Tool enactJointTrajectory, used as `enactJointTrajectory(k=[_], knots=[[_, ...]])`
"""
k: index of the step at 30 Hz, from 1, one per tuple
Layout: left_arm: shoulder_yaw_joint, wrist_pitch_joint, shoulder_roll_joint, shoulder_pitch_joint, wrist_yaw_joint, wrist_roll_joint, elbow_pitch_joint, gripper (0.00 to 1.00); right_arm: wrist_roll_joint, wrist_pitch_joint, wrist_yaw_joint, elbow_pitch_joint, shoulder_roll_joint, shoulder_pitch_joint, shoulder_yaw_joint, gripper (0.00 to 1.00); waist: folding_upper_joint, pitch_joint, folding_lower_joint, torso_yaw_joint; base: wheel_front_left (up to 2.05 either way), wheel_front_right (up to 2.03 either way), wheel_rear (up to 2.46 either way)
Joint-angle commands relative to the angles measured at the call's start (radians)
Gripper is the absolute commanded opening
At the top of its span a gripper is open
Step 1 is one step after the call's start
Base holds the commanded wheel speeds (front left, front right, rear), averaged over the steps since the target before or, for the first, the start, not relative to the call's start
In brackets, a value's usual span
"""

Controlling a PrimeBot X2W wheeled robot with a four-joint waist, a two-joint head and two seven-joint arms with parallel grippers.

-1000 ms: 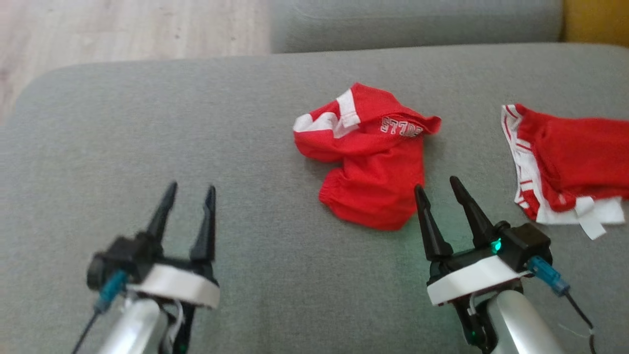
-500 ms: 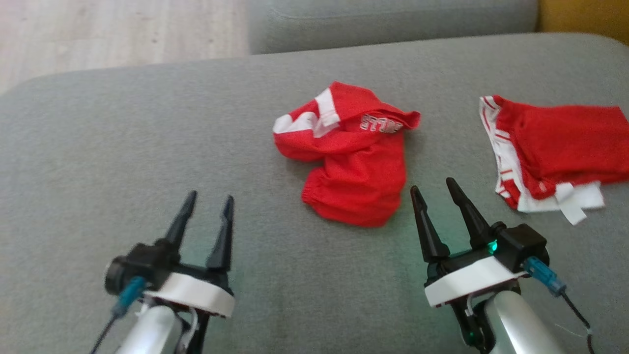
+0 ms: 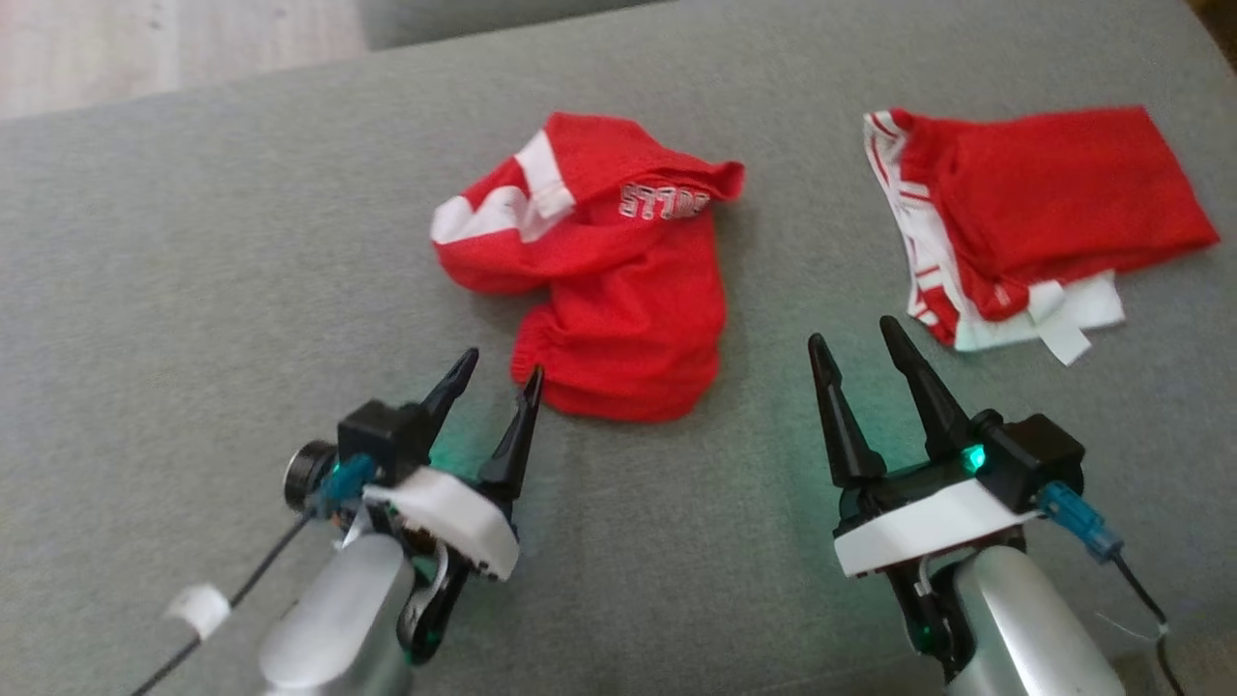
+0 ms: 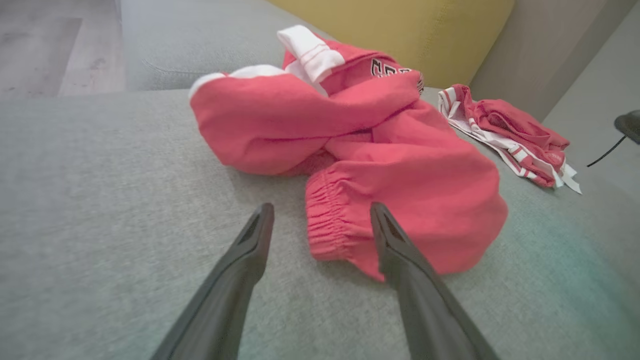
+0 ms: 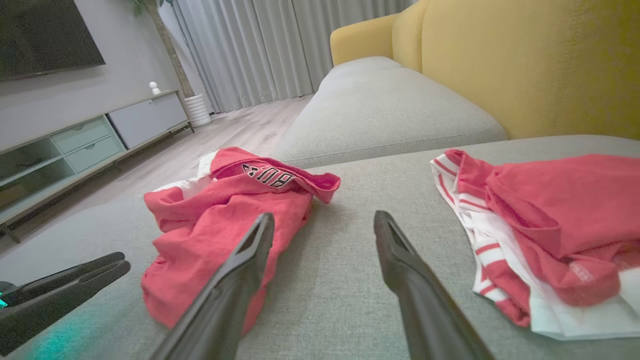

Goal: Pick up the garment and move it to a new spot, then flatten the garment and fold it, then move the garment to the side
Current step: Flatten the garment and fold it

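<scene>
The crumpled red garment [image 3: 635, 304] will unfold along a long white stripe when the robot stretches it, because the white patches [image 3: 510, 207] break off at the garment's folds.
A crumpled red garment [image 3: 618, 280] with white patches and white lettering lies mid-cushion on the grey sofa [image 3: 193, 271]. In the left wrist view its elastic cuff [image 4: 325, 220] sits just beyond and between my fingers. My left gripper [image 3: 499, 367] is open, its tips right at the garment's near-left hem, holding nothing. My right gripper [image 3: 853, 333] is open too and hovers to the right of the garment, over bare cushion. The right wrist view has the garment [image 5: 220, 220] left of my right gripper [image 5: 324, 216], and my left gripper [image 5: 75, 285] low at the left.
A second red and white garment [image 3: 1024, 213], folded flat, lies at the right of the cushion. A yellow backrest [image 5: 525, 65] rises behind the sofa. Wooden floor [image 3: 145, 39] runs past the sofa's far-left edge.
The camera has tilted, so the whole picture shifted. My left gripper has moved right and forward, up to the garment's hem. The right gripper has barely moved.
</scene>
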Motion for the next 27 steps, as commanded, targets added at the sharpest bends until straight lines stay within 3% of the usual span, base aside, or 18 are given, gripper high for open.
enactJointTrajectory(k=[1,12,13,14,15,23,27], knots=[[0.016,0.014,-0.002,-0.054,-0.011,-0.030,-0.004,1.00,0.007,-0.011,0.007,-0.034,0.000,-0.032,0.025,1.00,0.0000,0.025,-0.0002,-0.028,0.00,0.00,0.00],[-0.010,0.050,0.001,-0.121,-0.020,-0.072,0.103,1.00,0.022,-0.011,0.007,-0.044,0.000,-0.046,0.031,1.00,0.0000,0.042,-0.0002,-0.077,0.00,0.00,0.00],[-0.013,0.051,0.001,-0.123,-0.020,-0.075,0.109,0.74,0.022,-0.011,0.007,-0.043,0.000,-0.045,0.030,1.00,0.0000,0.041,-0.0002,-0.079,0.00,0.00,0.00],[-0.017,0.045,0.001,-0.125,-0.021,-0.078,0.112,0.28,0.022,-0.011,0.007,-0.043,0.000,-0.044,0.030,1.00,0.0000,0.040,-0.0002,-0.081,0.00,0.00,0.00],[-0.018,0.036,0.001,-0.126,-0.021,-0.082,0.113,0.00,0.023,-0.011,0.007,-0.042,0.000,-0.043,0.030,1.00,0.0000,0.038,-0.0002,-0.082,0.00,0.00,0.00],[-0.007,-0.090,0.020,-0.126,-0.023,-0.082,0.046,0.00,0.014,-0.011,0.007,-0.033,0.000,-0.033,0.014,1.00,0.0000,-0.007,-0.0002,-0.054,0.00,0.00,0.00],[0.064,-0.109,0.033,-0.108,0.011,-0.075,-0.030,0.00,0.012,-0.011,0.007,-0.025,0.000,-0.023,0.014,1.00,0.0000,-0.038,-0.0002,-0.029,0.00,0.00,0.00]])
